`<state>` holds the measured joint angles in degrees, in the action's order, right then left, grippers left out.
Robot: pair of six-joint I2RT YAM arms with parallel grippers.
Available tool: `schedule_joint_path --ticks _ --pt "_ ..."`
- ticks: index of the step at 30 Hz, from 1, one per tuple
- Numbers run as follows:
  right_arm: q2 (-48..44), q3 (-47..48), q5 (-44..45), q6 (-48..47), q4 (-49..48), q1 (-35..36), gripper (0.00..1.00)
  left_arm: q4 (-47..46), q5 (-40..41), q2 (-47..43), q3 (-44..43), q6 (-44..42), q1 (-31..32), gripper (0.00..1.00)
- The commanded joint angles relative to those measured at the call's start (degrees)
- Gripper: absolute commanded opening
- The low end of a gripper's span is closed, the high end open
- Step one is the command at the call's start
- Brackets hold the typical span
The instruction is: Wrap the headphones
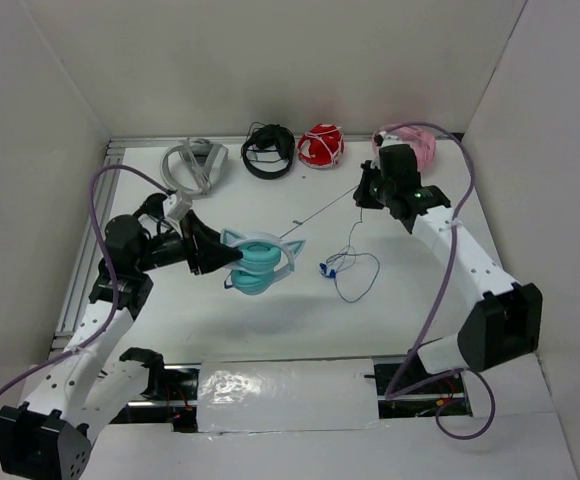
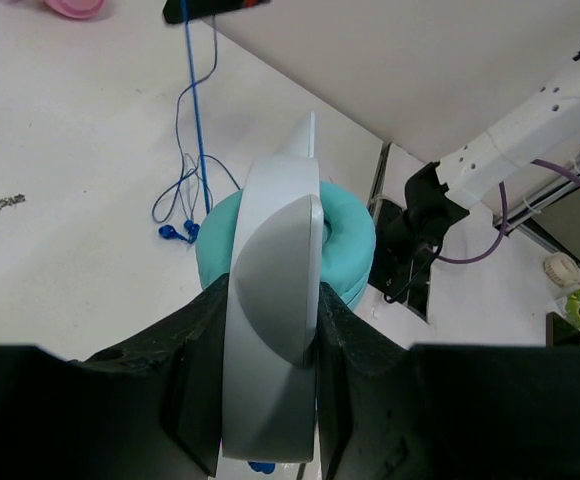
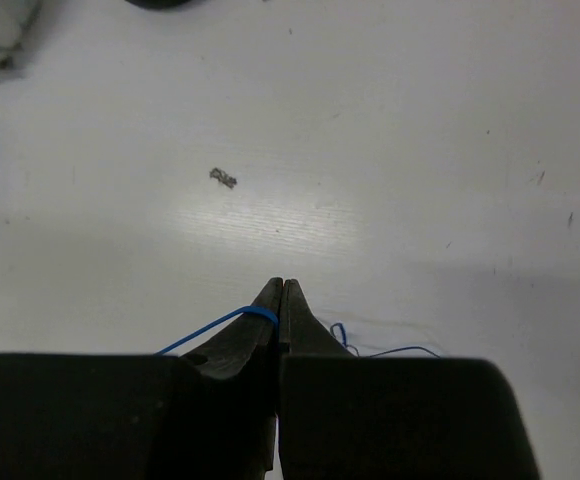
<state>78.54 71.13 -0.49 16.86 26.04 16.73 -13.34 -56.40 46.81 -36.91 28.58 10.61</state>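
My right gripper is holding the cable, and the cable runs taut to it, so my left gripper should swing the headphones outward while my right gripper takes the cable over the teal cups.
The teal headphones with a pale cat-ear headband are held up off the table, left of centre. My left gripper is shut on the headband, with the teal cups beyond my fingers. The thin dark-blue cable runs taut from the headphones up to my right gripper, which is shut on it; in the right wrist view the cable crosses my left fingertip. Loose cable loops and blue ends lie on the table right of the headphones, and they also show in the left wrist view.
Along the back wall sit a grey headset, a black headset, red headphones and pink headphones. A small speck of debris lies on the table. White walls enclose the table.
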Motion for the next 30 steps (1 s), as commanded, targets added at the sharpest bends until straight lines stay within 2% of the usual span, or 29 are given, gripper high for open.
schedule_joint_path --ticks 1,7,12,16,19,20,24,30 --pt "3.6 -1.1 0.8 -0.6 -6.3 -1.1 0.0 -4.7 -4.3 -0.1 -5.5 1.9 -0.7 0.0" --pt "2.6 2.5 2.4 -2.4 -5.0 -1.1 0.0 2.3 -0.1 2.0 -6.8 -0.9 -0.6 0.0" --pt "1.9 12.9 2.9 -5.2 0.4 -1.1 0.0 2.0 -3.3 4.0 -4.0 -1.3 -0.5 0.0" --pt "0.9 17.7 1.6 -5.9 2.9 -0.7 0.0 6.4 2.5 5.9 -4.7 -1.5 -0.5 0.0" --pt "-2.1 17.3 0.8 -6.7 2.4 -0.2 0.0 7.7 5.2 6.6 -5.1 -2.4 -0.6 0.0" --pt "-3.1 17.3 -2.1 -7.2 2.0 0.5 0.0 8.7 5.5 7.5 -5.5 -3.1 -0.5 0.0" --pt "-2.2 21.8 -2.1 -11.1 4.4 4.3 0.0 6.9 3.2 8.7 -4.5 -3.4 -0.3 0.0" --pt "2.9 23.5 -0.4 -13.9 5.0 10.2 0.0 4.5 -2.2 8.7 -4.4 -5.8 1.2 0.0"
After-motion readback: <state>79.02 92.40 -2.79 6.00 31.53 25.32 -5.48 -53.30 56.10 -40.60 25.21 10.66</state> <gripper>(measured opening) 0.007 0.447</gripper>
